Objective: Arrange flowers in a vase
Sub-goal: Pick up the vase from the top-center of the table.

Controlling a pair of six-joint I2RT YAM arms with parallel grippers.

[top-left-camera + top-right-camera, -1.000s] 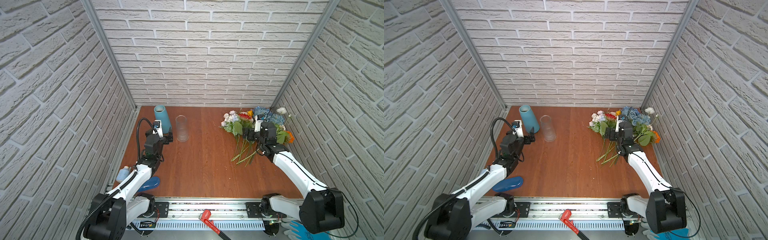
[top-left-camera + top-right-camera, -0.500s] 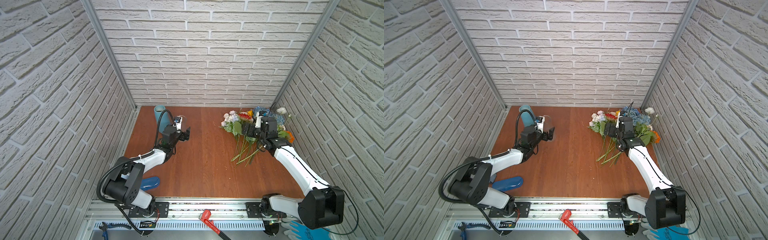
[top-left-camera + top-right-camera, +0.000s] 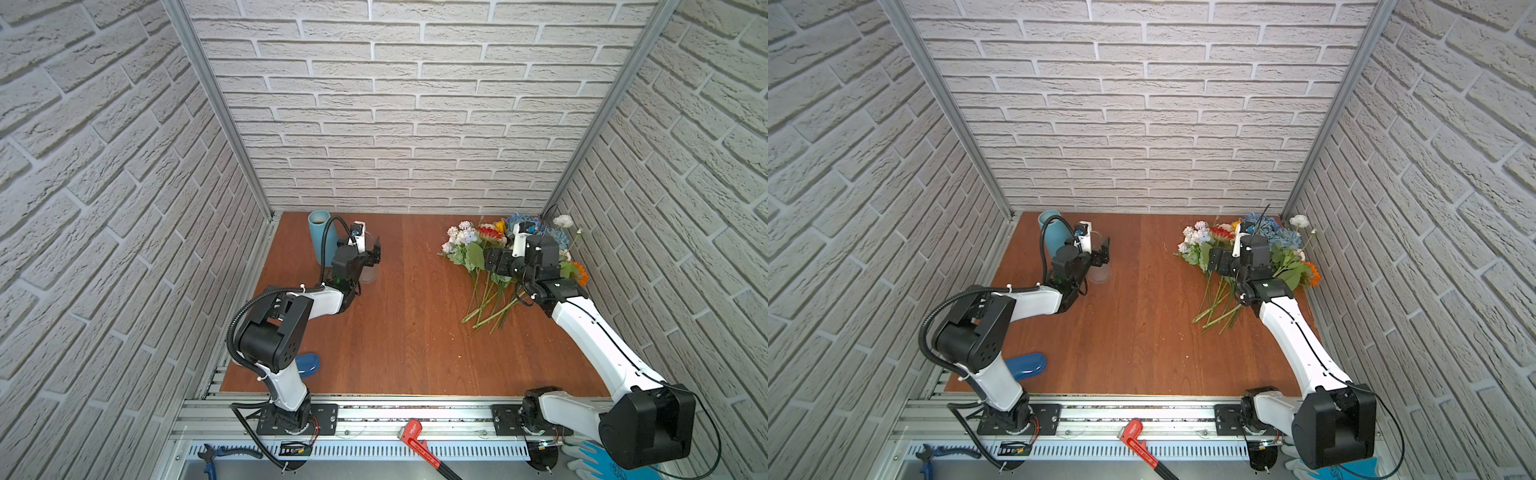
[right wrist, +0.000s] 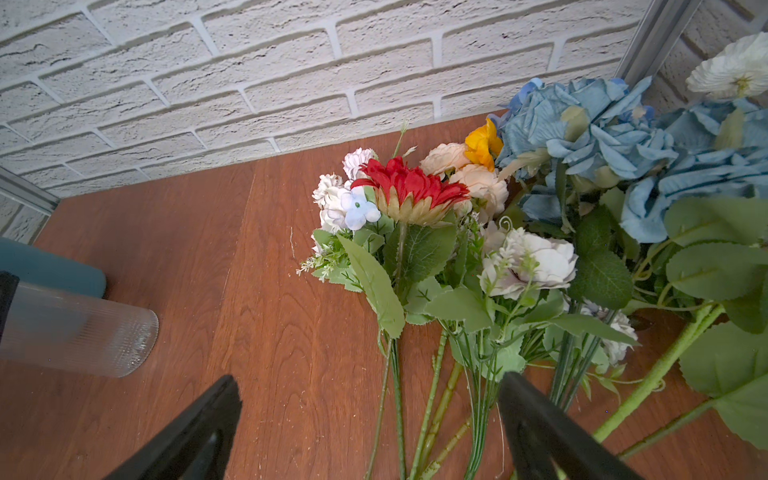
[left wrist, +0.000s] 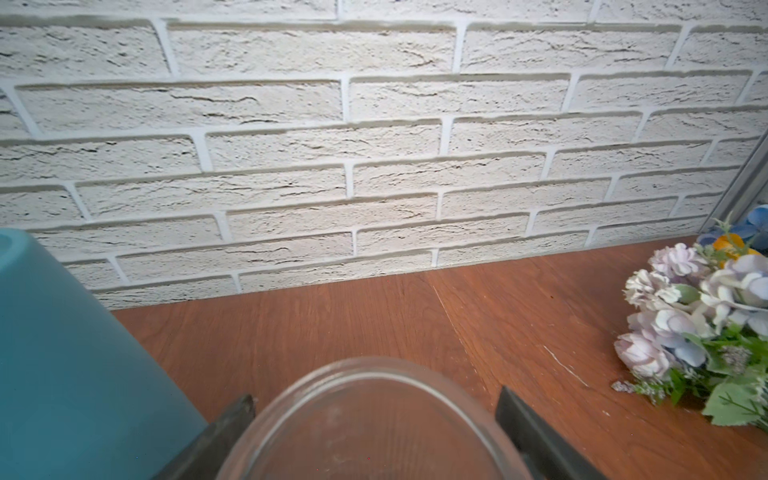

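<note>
The glass vase [image 3: 368, 274] is a long way from the flowers, so the robot's left gripper should move the glass vase nearer before the right gripper grasps the red flower's stem [image 4: 400, 256].
The flowers [image 3: 478, 243] [image 3: 1208, 243] lie in a heap at the back right, heads toward the wall and green stems fanning forward. My right gripper [image 4: 370, 386] is open just above them. Several stems [image 4: 432, 399] run between its fingers, and in both top views it sits over the leaves [image 3: 492, 262]. A clear ribbed glass vase [image 3: 368, 276] [image 4: 83, 328] stands upright at the back left. My left gripper [image 5: 376, 399] straddles its rim, both fingers [image 5: 237, 415] close against the glass. Whether they press it does not show.
A tall blue vase [image 3: 319, 237] [image 5: 62, 353] stands just left of the glass one, near the back left corner. A blue oval object [image 3: 307, 363] lies at the front left. A red wrench [image 3: 415, 436] rests on the front rail. Brick walls close in three sides.
My left arm has swung from the left side out to the glass vase, and its fingers now flank the rim. The right gripper has stayed over the flower stems, barely shifting.
</note>
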